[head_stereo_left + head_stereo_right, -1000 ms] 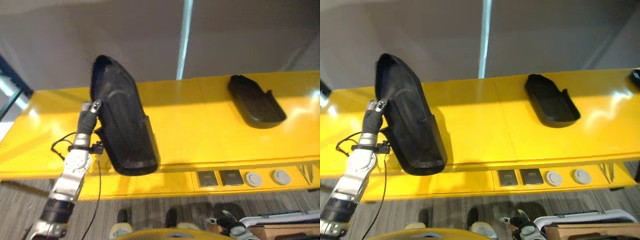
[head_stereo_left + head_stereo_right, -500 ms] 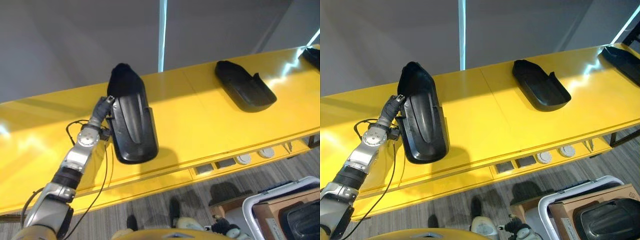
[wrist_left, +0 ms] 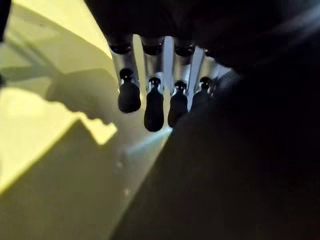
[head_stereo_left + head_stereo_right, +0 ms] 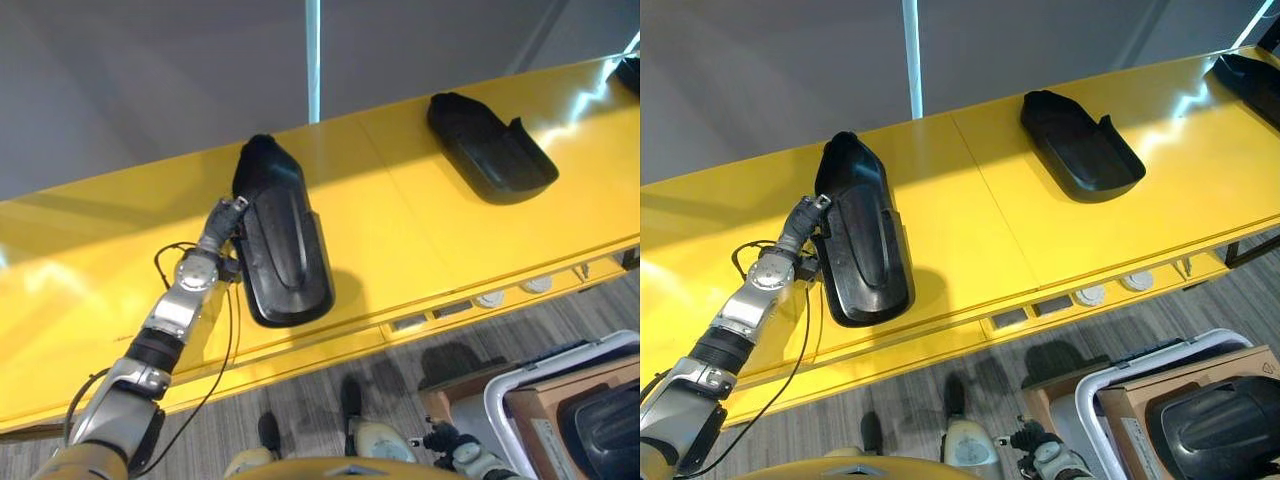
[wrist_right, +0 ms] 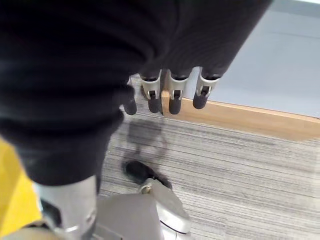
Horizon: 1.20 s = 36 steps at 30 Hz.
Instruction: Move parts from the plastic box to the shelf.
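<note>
My gripper will find a closed cardboard box underneath when it lifts the black part, because brown cardboard (image 4: 545,408) shows beside the black part in the plastic box (image 4: 610,432).
A long black moulded part (image 4: 285,250) is held by my left hand just above the yellow shelf (image 4: 400,230), near its front edge. My left hand (image 4: 222,222) holds the part's left side. In the left wrist view its fingers (image 3: 152,100) curl down over the shelf beside the dark part (image 3: 240,150), so the hand is nearly closed. At the lower right stands the box (image 4: 1137,400) with another black part (image 4: 1215,425) inside it. My right hand (image 5: 172,95) hangs open over the floor, holding nothing.
A second black part (image 4: 490,150) lies further right on the shelf, and a third (image 4: 1250,80) sits at the far right end. Small dark boxes and round grey pieces lie on the lower shelf. A grey wall rises behind the shelf.
The camera has shifted. The black part, held higher by my left hand a second ago, is now lower over the shelf, still in that hand.
</note>
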### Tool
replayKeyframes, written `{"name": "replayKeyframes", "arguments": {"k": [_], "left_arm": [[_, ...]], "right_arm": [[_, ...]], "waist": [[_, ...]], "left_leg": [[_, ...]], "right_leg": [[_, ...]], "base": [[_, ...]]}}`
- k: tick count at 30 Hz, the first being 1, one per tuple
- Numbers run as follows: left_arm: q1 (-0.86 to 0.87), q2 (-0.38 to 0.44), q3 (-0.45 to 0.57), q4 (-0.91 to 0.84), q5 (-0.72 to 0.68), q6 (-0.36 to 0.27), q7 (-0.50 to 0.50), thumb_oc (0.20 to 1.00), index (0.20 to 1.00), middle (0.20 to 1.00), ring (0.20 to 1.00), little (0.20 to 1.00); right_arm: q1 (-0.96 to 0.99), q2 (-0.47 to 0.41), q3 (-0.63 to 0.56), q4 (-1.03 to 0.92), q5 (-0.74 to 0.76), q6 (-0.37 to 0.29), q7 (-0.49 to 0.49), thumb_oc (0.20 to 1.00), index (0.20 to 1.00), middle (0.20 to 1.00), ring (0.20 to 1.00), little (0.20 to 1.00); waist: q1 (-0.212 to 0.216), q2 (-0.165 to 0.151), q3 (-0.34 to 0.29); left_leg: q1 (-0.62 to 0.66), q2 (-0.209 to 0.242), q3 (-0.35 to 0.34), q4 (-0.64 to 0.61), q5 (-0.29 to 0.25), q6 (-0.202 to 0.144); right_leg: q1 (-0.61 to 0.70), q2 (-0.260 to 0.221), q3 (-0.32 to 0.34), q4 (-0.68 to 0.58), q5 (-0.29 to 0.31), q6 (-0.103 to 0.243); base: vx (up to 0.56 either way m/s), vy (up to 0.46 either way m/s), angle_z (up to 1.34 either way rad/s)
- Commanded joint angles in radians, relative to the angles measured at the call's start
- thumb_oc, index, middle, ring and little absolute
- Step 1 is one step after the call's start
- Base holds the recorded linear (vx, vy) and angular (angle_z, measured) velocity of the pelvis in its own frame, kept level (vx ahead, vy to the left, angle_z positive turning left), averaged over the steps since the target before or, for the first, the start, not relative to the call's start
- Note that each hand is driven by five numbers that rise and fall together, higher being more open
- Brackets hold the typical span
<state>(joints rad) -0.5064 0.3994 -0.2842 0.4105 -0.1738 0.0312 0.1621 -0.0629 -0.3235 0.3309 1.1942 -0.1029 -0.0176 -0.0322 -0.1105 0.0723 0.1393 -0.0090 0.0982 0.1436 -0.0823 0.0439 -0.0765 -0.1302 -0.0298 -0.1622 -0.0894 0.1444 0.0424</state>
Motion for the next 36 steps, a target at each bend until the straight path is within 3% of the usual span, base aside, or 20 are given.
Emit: {"name": "replayKeyframes", "arguments": {"k": [1, 10, 13, 22, 24, 30, 31, 32, 33, 35, 36], "left_arm": [[-0.188, 0.03, 0.013, 0.088, 0.017, -0.028, 0.06, 1.0, 1.0, 1.0, 1.0, 1.0], [-0.321, 0.01, -0.016, 0.269, 0.18, 0.016, 0.157, 1.0, 1.0, 1.0, 1.0, 1.0], [-0.375, -0.006, -0.029, 0.355, 0.174, 0.012, 0.179, 1.0, 1.0, 1.0, 1.0, 1.0], [-0.433, -0.045, -0.065, 0.359, 0.081, -0.021, 0.154, 1.0, 1.0, 1.0, 1.0, 1.0], [-0.402, -0.048, -0.059, 0.232, 0.0, -0.055, 0.126, 1.0, 1.0, 1.0, 1.0, 1.0], [-0.13, 0.069, 0.003, -0.354, -0.062, -0.175, 0.046, 1.0, 1.0, 1.0, 1.0, 1.0], [-0.067, 0.072, 0.03, -0.435, -0.088, -0.199, 0.029, 0.915, 0.915, 0.915, 0.915, 0.915], [-0.001, 0.073, 0.057, -0.505, -0.105, -0.217, 0.009, 0.451, 0.451, 0.451, 0.451, 0.451], [0.138, 0.075, 0.105, -0.619, -0.142, -0.243, -0.038, 0.2, 0.2, 0.2, 0.2, 0.2], [0.212, 0.064, 0.128, -0.667, -0.172, -0.255, -0.058, 0.2, 0.2, 0.2, 0.2, 0.2], [0.338, 0.046, 0.156, -0.727, -0.222, -0.257, -0.091, 0.2, 0.2, 0.2, 0.2, 0.2]], "right_arm": [[-0.029, 0.081, 0.03, 0.018, 0.039, -0.01, 0.009, 1.0, 1.0, 1.0, 1.0, 1.0], [-0.027, 0.093, 0.046, 0.051, 0.076, -0.005, 0.033, 1.0, 1.0, 1.0, 1.0, 1.0], [-0.04, 0.09, 0.044, 0.076, 0.088, -0.003, 0.032, 1.0, 1.0, 1.0, 1.0, 1.0], [-0.077, 0.084, 0.027, 0.125, 0.082, 0.012, 0.028, 1.0, 1.0, 1.0, 1.0, 1.0], [-0.087, 0.083, 0.021, 0.129, 0.082, 0.016, 0.023, 1.0, 1.0, 1.0, 1.0, 1.0], [-0.045, 0.079, -0.001, 0.11, 0.054, 0.0, 0.01, 1.0, 1.0, 1.0, 1.0, 1.0], [-0.031, 0.081, -0.004, 0.11, 0.047, -0.003, 0.013, 1.0, 1.0, 1.0, 1.0, 1.0], [-0.021, 0.086, -0.005, 0.11, 0.042, -0.006, 0.017, 1.0, 1.0, 1.0, 1.0, 1.0], [-0.004, 0.097, -0.009, 0.106, 0.037, -0.013, 0.021, 1.0, 1.0, 1.0, 1.0, 1.0], [0.003, 0.103, -0.008, 0.107, 0.029, -0.018, 0.023, 1.0, 1.0, 1.0, 1.0, 1.0], [0.009, 0.114, -0.006, 0.112, 0.015, -0.021, 0.022, 1.0, 1.0, 1.0, 1.0, 1.0]], "waist": [[0.002, -0.056, 0.028], [-0.003, -0.055, 0.029], [-0.002, -0.054, 0.019], [0.016, -0.045, -0.039], [0.023, -0.042, -0.049], [0.063, -0.053, -0.076], [0.07, -0.059, -0.079], [0.078, -0.065, -0.081], [0.093, -0.077, -0.083], [0.105, -0.083, -0.082], [0.125, -0.089, -0.079]], "left_leg": [[0.063, 0.012, -0.011, -0.005, -0.09, -0.006], [0.069, 0.016, -0.018, -0.005, -0.088, -0.008], [0.083, 0.015, -0.02, -0.005, -0.087, -0.01], [0.116, 0.007, -0.049, -0.005, -0.087, -0.015], [0.122, 0.005, -0.062, -0.005, -0.086, -0.014], [0.157, 0.003, -0.081, -0.005, -0.11, -0.009], [0.161, 0.003, -0.084, -0.005, -0.114, -0.008], [0.165, 0.002, -0.086, -0.005, -0.117, -0.007], [0.167, 0.001, -0.092, -0.005, -0.12, -0.005], [0.166, 0.0, -0.095, -0.005, -0.122, -0.004], [0.161, -0.003, -0.103, -0.005, -0.123, 0.0]], "right_leg": [[0.056, -0.054, 0.009, 0.002, -0.122, 0.097], [0.071, -0.055, -0.006, 0.002, -0.131, 0.094], [0.089, -0.055, -0.013, 0.002, -0.134, 0.094], [0.154, -0.075, -0.056, 0.002, -0.135, 0.098], [0.169, -0.082, -0.073, 0.002, -0.135, 0.099], [0.221, -0.098, -0.106, 0.002, -0.138, 0.102], [0.229, -0.1, -0.108, 0.002, -0.139, 0.102], [0.235, -0.101, -0.112, 0.002, -0.14, 0.102], [0.24, -0.103, -0.116, 0.002, -0.139, 0.102], [0.242, -0.105, -0.12, 0.002, -0.138, 0.102], [0.242, -0.109, -0.126, 0.002, -0.138, 0.103]], "base": [[0.0, 0.0, 0.0], [0.0, 0.0, 0.0], [0.0, -0.01, 0.07], [-0.01, 0.003, 0.08], [0.0, 0.031, 0.18], [0.03, 0.066, 0.22], [0.04, 0.056, 0.1], [0.03, 0.072, 0.11], [0.01, 0.065, 0.1], [0.0, 0.049, 0.03], [-0.02, 0.049, 0.05]]}}
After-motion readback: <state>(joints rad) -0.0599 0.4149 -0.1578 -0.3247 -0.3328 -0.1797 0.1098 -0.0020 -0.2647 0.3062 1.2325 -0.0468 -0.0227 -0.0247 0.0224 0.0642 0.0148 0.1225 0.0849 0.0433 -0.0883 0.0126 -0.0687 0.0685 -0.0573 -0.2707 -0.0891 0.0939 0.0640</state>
